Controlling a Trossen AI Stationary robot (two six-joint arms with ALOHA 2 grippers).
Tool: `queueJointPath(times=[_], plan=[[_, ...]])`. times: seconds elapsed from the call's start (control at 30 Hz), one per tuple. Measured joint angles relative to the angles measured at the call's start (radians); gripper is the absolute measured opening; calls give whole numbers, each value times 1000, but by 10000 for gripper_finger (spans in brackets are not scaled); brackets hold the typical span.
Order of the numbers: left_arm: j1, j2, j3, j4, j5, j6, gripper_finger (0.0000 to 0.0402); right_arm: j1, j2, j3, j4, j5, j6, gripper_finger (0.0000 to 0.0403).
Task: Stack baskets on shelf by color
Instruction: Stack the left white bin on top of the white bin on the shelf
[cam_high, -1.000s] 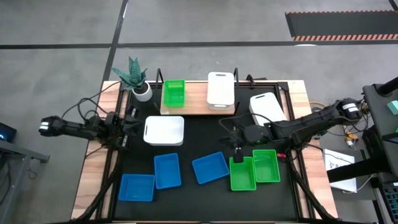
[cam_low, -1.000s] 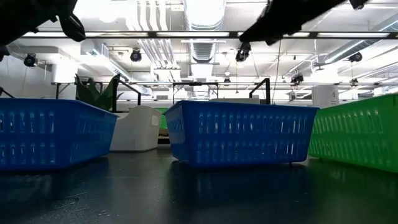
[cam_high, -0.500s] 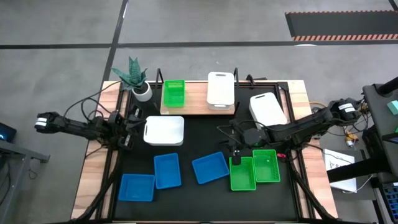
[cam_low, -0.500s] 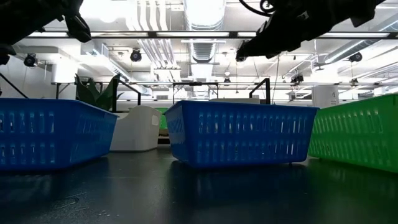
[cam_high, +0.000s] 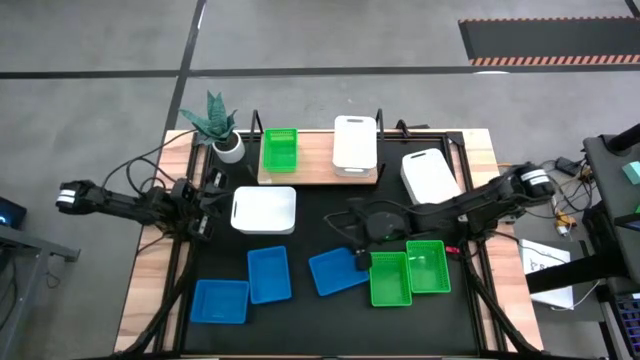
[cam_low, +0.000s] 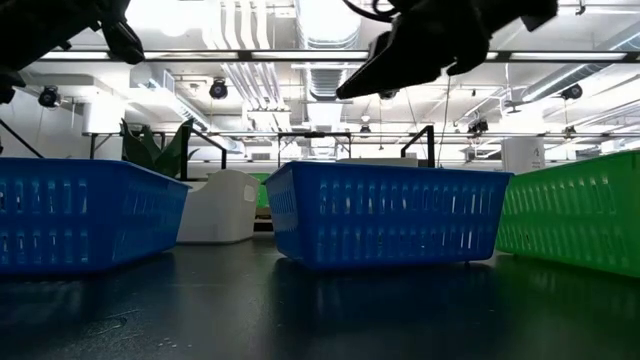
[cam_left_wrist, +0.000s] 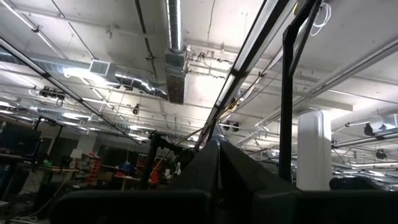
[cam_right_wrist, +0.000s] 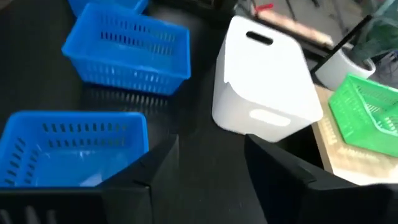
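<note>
My open right gripper is facing the white basket's handle end (cam_right_wrist: 270, 117) across clear tabletop, so I keep moving toward it until my fingers straddle the basket's end rim (cam_high: 294, 214), then close.
On the light-wood shelf (cam_high: 318, 172) at the table's far edge stand a green basket (cam_high: 280, 150) and a white basket (cam_high: 355, 143). Two more white baskets (cam_high: 264, 210) (cam_high: 430, 175) rest on the black table. Three blue baskets (cam_high: 337, 270) (cam_high: 268, 274) (cam_high: 220, 301) and two green baskets (cam_high: 390, 278) (cam_high: 428, 266) sit nearer the front. My right gripper (cam_high: 356, 245) (cam_right_wrist: 208, 168) hovers open above the table, over the right corner of the nearest blue basket (cam_right_wrist: 68, 149), with nothing between its fingers. My left gripper (cam_high: 207, 203) (cam_left_wrist: 217, 149) waits shut at the left edge, pointing up.
A potted plant in a white pot (cam_high: 222, 135) stands at the far left corner beside the shelf. Cables run along the table's left and right edges. Bare black tabletop (cam_high: 330, 225) lies between the white baskets and the blue ones.
My right gripper has moved toward the table's left, from above the green baskets' far edge to over the blue basket's right corner, sinking slightly. Its fingers have opened. No basket has moved.
</note>
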Motion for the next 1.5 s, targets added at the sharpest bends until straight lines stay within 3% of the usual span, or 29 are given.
queueJointPath(times=[0.37, 0.6, 1.03, 1.3, 1.5], plan=[[0, -35, 0, 85, 1, 48, 0, -37, 137, 341, -433, -10, -112, 201], [0, -53, -7, 78, 13, 46, 0, -120, 256, 549, -631, -137, -250, 201], [0, -46, -8, 78, 15, 53, 0, -275, 470, 761, -647, -317, -436, 201], [0, -45, -8, 77, 16, 78, 0, -295, 621, 905, -663, -324, -554, 201], [0, -47, -8, 77, 16, 80, 0, -299, 726, 1058, -779, -318, -609, 201]])
